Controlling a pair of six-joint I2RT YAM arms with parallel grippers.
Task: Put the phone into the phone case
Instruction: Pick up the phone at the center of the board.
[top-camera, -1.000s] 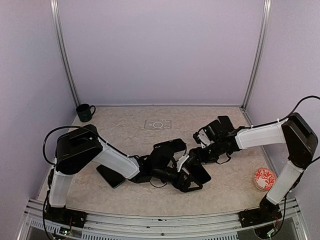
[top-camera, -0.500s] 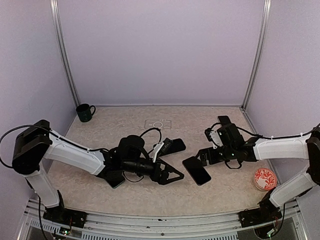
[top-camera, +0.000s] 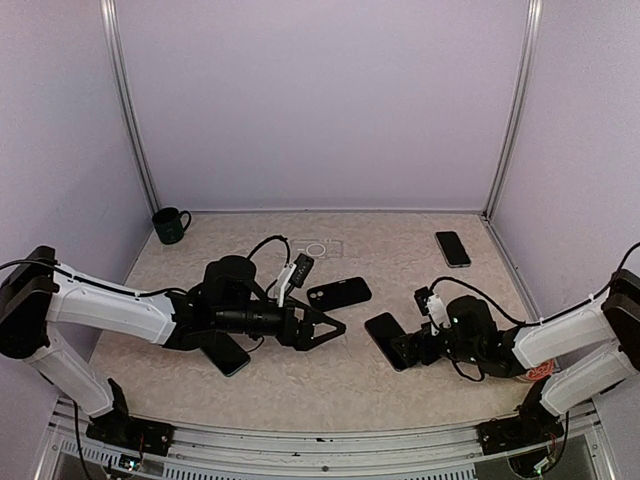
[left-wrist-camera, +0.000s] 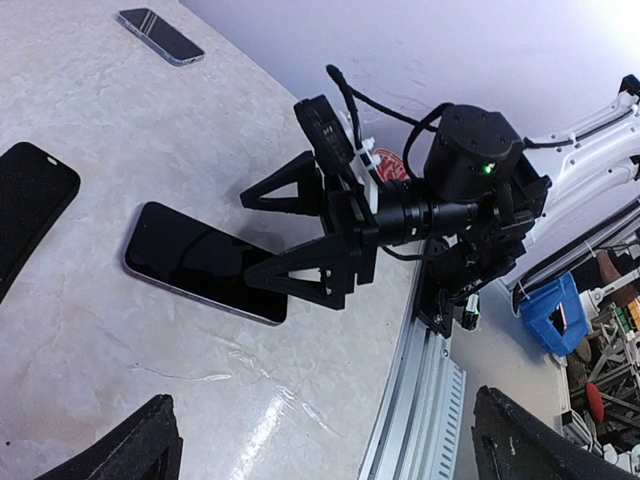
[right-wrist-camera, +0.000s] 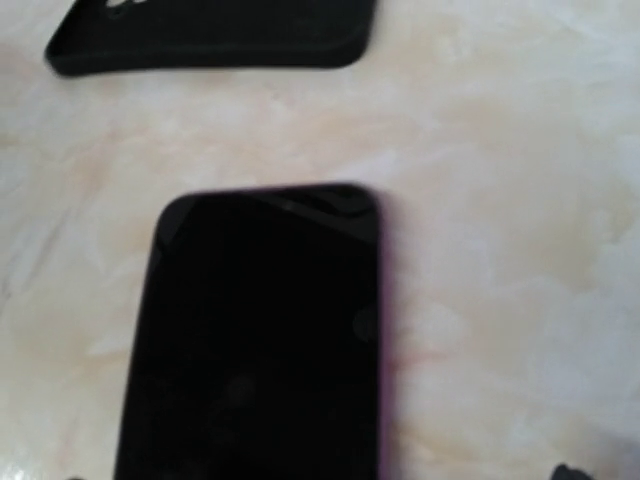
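Observation:
The open fingers of the robot's right gripper have the phone's long edges between them, so they should keep moving to its near end until they close across the phone's width.
The phone lies flat on the table, dark screen up, with a purple edge; the right wrist view looks straight down at the phone. The black phone case lies just behind and left of it, apart from it. My right gripper is open low at the phone's right end; in the left wrist view the right gripper has one finger over that end and grips nothing. My left gripper is open and empty, left of the phone and in front of the case.
A second phone lies at the far right. A dark flat slab sits under the left arm. A green mug stands at the back left corner. A red dish is behind the right arm, near the front rail.
Both arms have drawn back from the middle, the left gripper to the left and the right one toward the near right. The phone stays on the table; the far phone is uncovered.

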